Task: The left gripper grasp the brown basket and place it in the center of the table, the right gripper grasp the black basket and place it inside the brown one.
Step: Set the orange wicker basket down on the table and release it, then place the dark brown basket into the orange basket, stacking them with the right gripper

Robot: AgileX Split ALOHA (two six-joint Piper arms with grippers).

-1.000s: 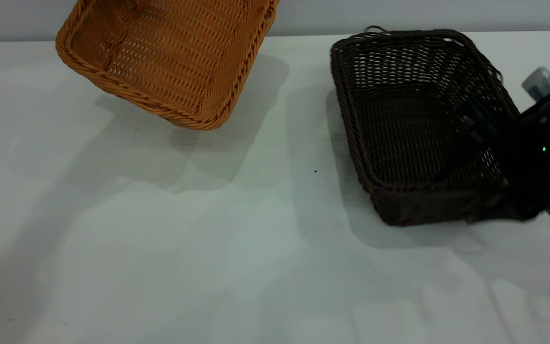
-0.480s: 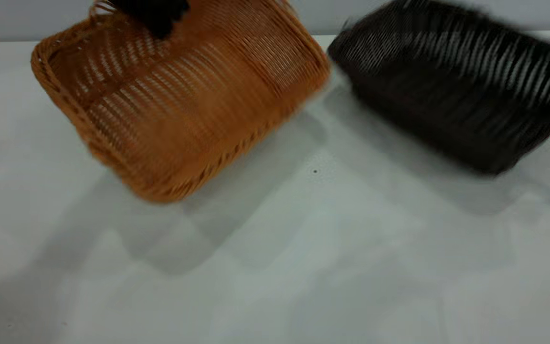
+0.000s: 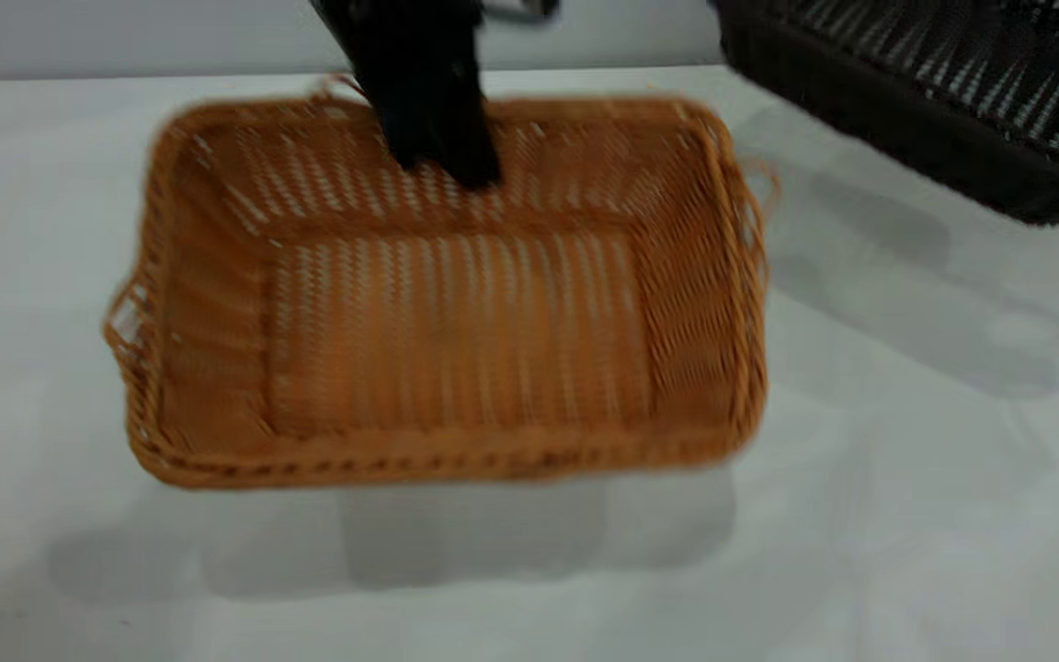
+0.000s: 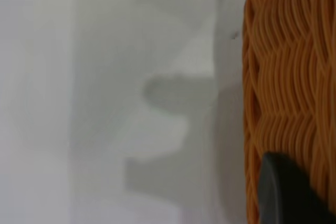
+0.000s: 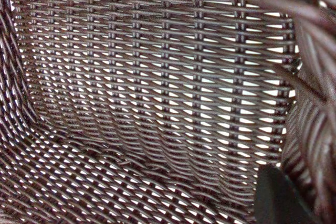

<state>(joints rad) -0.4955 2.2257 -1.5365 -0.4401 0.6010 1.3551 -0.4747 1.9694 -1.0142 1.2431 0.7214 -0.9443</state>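
The robot's left gripper is reaching over the hanging brown basket's far rim (image 3: 537, 110), so it needs to set the brown basket down (image 3: 460, 331) and move away before the black basket comes in.
The brown basket (image 3: 456, 331) hangs roughly level just above the middle of the table (image 3: 860, 515), with its shadow under its near rim. My left gripper (image 3: 442, 152) is shut on its far rim, and one finger (image 4: 286, 192) lies against the woven wall (image 4: 289, 77). The black basket (image 3: 934, 83) is lifted and tilted at the far right, partly out of view. My right gripper is out of the exterior view. One of its fingers (image 5: 278, 198) shows inside the black basket (image 5: 157, 77), gripping its wall.
The pale wall runs behind the table's far edge (image 3: 125, 78). Bare tabletop lies in front of and to the right of the brown basket (image 3: 906, 552).
The brown basket has swung from the far left toward the middle and levelled out. The black basket has been lifted off the table and carried up and back to the right.
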